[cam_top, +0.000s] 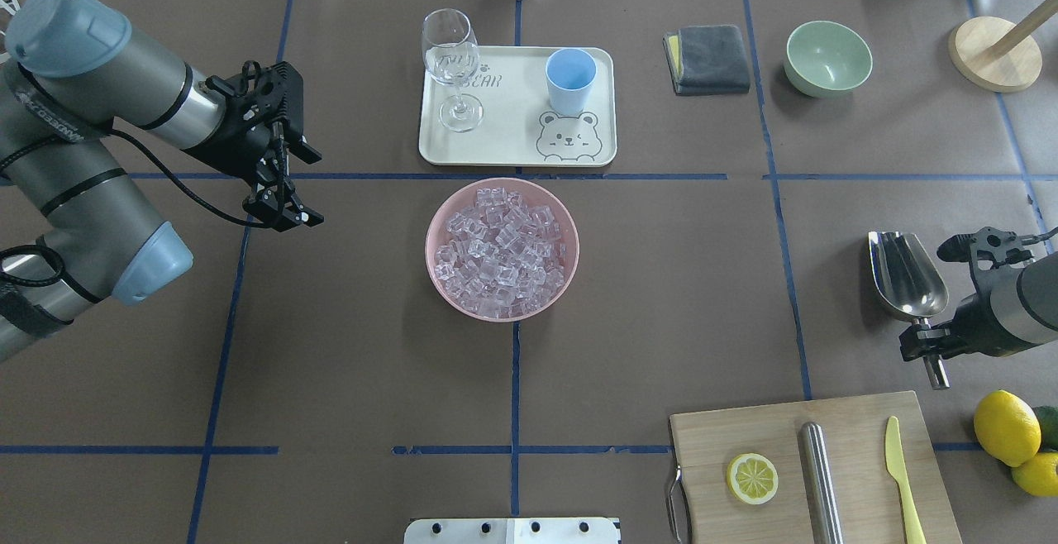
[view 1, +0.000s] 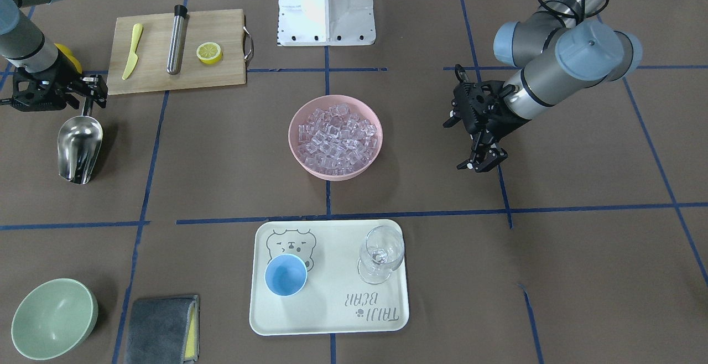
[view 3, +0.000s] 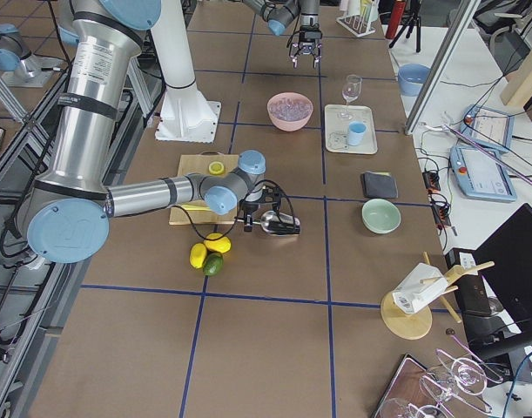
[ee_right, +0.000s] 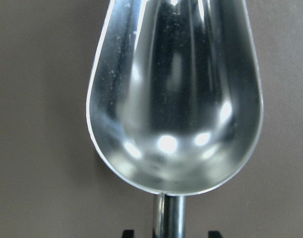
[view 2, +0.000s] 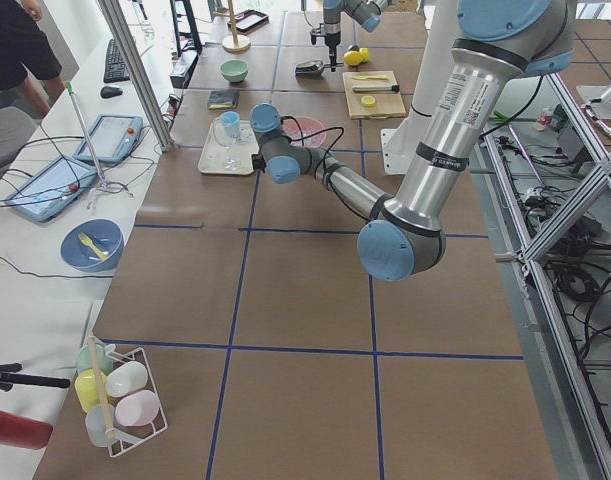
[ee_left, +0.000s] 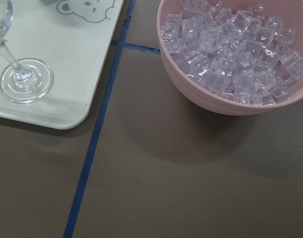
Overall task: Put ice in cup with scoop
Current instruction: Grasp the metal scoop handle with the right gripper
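I expect the ice (view 1: 336, 141) will sit loose in the silver scoop when I lift the scoop out, because separate cube edges (view 1: 342, 109) show in the pink bowl.
The silver scoop (view 1: 80, 147) lies on the table at the robot's right, trough pointing away from the robot; it also shows in the overhead view (cam_top: 907, 274) and fills the right wrist view (ee_right: 173, 94). My right gripper (view 1: 88, 98) (cam_top: 926, 344) is open, with a finger on each side of the rod handle and a gap to it. The ice (view 1: 337, 134) (ee_left: 230, 54) fills a pink bowl (view 1: 334, 175) at the table's middle. The light-blue cup (view 1: 285, 275) (cam_top: 570, 81) stands empty on a cream tray (view 1: 332, 314). My left gripper (view 1: 480, 164) (cam_top: 289, 213) hovers open and empty beside the bowl.
A clear wine glass (view 1: 380, 253) shares the tray. A wooden board (view 1: 221, 73) near the right arm holds a yellow knife, a steel cylinder and a lemon half. A green bowl (view 1: 53, 318) and grey cloth (view 1: 160, 329) lie at the far edge. Lemons (cam_top: 1004, 428) sit beside the board.
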`<state>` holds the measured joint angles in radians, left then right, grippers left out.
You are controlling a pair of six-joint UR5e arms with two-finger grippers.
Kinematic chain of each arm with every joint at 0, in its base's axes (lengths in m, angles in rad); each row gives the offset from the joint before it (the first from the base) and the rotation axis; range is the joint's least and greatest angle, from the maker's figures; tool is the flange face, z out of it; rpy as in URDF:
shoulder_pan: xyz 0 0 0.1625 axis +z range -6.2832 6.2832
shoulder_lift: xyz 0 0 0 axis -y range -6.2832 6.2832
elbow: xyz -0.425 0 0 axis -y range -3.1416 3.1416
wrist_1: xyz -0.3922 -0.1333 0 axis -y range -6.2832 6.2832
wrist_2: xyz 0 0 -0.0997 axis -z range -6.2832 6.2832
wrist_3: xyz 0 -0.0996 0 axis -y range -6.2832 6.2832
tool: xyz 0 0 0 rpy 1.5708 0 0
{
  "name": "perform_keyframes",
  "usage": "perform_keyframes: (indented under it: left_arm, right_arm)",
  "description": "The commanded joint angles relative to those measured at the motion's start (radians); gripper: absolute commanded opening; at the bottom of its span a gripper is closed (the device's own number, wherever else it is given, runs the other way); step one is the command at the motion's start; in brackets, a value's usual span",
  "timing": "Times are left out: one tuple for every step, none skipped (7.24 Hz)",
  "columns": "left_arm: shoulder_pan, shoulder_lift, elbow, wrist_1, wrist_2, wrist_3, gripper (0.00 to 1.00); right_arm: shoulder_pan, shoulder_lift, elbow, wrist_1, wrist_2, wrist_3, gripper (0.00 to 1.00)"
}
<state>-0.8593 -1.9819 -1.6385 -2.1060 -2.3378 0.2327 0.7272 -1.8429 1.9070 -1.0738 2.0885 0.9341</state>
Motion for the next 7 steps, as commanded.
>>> perform_keyframes:
  left_arm:
    - [-0.001, -0.002, 0.000, 0.000, 0.000, 0.000, 1.00]
    - [0.000, -0.002, 0.000, 0.000, 0.000, 0.000, 1.00]
    - [0.000, -0.003, -0.001, -0.002, 0.002, 0.000, 1.00]
    - [0.000, -0.003, -0.003, 0.000, 0.002, 0.000, 1.00]
    - [0.000, -0.005, -0.004, 0.000, 0.017, 0.000, 1.00]
    - [0.000, -0.008, -0.007, 0.000, 0.029, 0.000, 1.00]
    - [0.000, -0.009, -0.010, 0.000, 0.029, 0.000, 1.00]
  right_arm:
    - [0.001, -0.001, 0.003, 0.001, 0.002, -0.005, 0.00]
    - [0.003, 0.001, 0.003, 0.014, 0.014, -0.011, 0.00]
    - [0.004, 0.004, 0.026, 0.017, 0.002, 0.003, 0.00]
    - [0.049, 0.004, 0.084, 0.014, 0.011, -0.012, 0.00]
    - [0.098, 0.014, 0.127, 0.009, 0.005, -0.030, 0.00]
    - [0.138, 0.030, 0.170, 0.008, -0.001, -0.164, 0.00]
    - [0.223, 0.031, 0.206, 0.009, -0.004, -0.418, 0.00]
